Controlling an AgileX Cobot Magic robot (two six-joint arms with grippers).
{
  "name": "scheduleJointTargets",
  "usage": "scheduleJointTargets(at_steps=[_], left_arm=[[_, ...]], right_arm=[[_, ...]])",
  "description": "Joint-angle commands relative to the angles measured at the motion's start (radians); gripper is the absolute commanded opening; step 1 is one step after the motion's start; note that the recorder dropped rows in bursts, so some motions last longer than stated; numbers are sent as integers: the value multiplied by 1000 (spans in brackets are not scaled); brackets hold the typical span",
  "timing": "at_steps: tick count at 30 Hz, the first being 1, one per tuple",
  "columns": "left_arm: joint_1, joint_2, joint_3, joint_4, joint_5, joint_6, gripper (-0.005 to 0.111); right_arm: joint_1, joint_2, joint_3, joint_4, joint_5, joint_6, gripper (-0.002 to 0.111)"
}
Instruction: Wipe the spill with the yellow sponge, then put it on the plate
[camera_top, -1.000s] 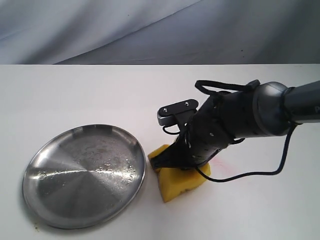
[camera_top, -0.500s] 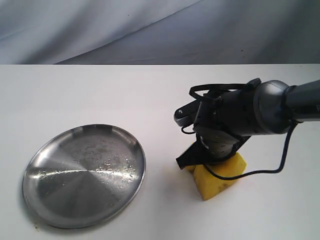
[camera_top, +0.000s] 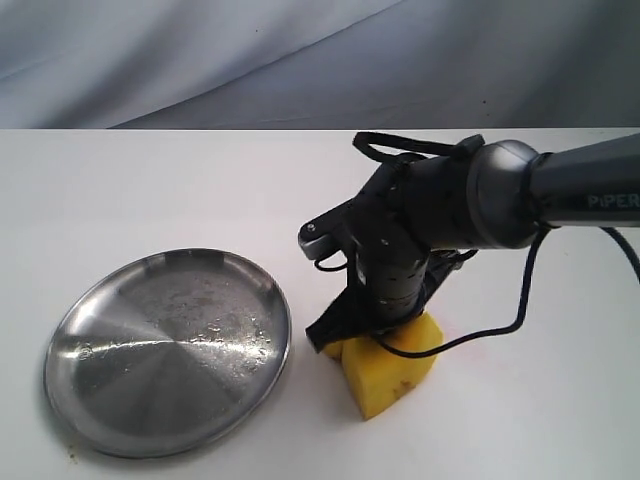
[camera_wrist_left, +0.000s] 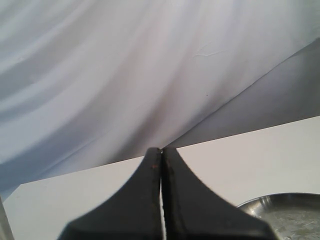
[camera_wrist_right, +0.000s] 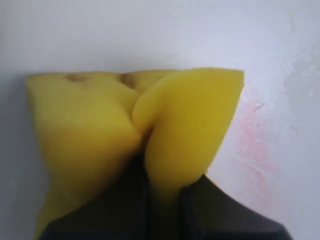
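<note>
Faint pink-red streaks (camera_wrist_right: 254, 145) show on the table next to the yellow sponge, so the robot's right gripper should wipe the sponge back over the streaks (camera_top: 462, 342) before it moves to the plate.
The yellow sponge (camera_top: 390, 372) rests on the white table, squeezed into a fold, with my right gripper (camera_top: 362, 335) shut on it from above. Up close, the yellow sponge (camera_wrist_right: 105, 130) bulges on both sides of the black fingers (camera_wrist_right: 215, 210), and two brownish stains show near its far edge. The silver plate (camera_top: 70, 350) lies to the left of the sponge, apart from it. My left gripper (camera_wrist_left: 161, 155) is shut on nothing, held above the table with the plate's rim (camera_wrist_left: 260, 201) at the corner of its view. No amber spill shows anywhere.
Faint pink-red streaks (camera_wrist_right: 257, 145) mark the table beside the sponge. A black cable (camera_top: 520, 300) loops from the right arm down to its gripper. Grey cloth (camera_top: 300, 60) hangs behind the table's far edge.
My right gripper swept the sponge to the right across the table, then back left toward the plate. The wrist has turned. The plate has not moved.
</note>
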Motion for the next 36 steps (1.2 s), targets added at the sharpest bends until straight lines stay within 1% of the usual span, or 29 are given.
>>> scheduleJointTargets(at_steps=[1, 2, 4, 5, 9, 11, 17, 20, 24, 27, 29, 32, 36], left_arm=[[4, -3, -3, -7, -5, -9, 0], [4, -3, -3, -7, -5, -9, 0], [4, -3, -3, -7, -5, -9, 0], [4, -3, -3, -7, -5, -9, 0], [4, -3, -3, -7, -5, -9, 0], [4, -3, -3, -7, -5, -9, 0], [4, -3, -3, -7, -5, -9, 0], [4, -3, -3, -7, -5, -9, 0], [4, -3, -3, -7, -5, -9, 0], [4, -3, -3, -7, -5, -9, 0], [4, -3, -3, -7, -5, -9, 0], [4, -3, -3, -7, -5, -9, 0], [4, -3, -3, -7, -5, -9, 0]], right_arm=[[37, 11, 21, 25, 137, -131, 0], [26, 11, 30, 0, 145, -125, 0], [-9, 11, 47, -81, 174, -54, 0], [-40, 11, 47, -118, 184, -18, 0], [-137, 11, 43, -127, 135, 57, 0], [-155, 11, 43, -104, 98, 76, 0], [-160, 11, 43, 67, -42, 35, 0], [-160, 11, 43, 217, -99, -64, 0], [-157, 11, 43, 426, -122, -242, 0], [-140, 11, 43, 512, -104, -345, 0], [-122, 11, 43, 516, -59, -380, 0], [-100, 11, 45, 439, 40, -392, 0], [-98, 11, 49, 305, 183, -372, 0]])
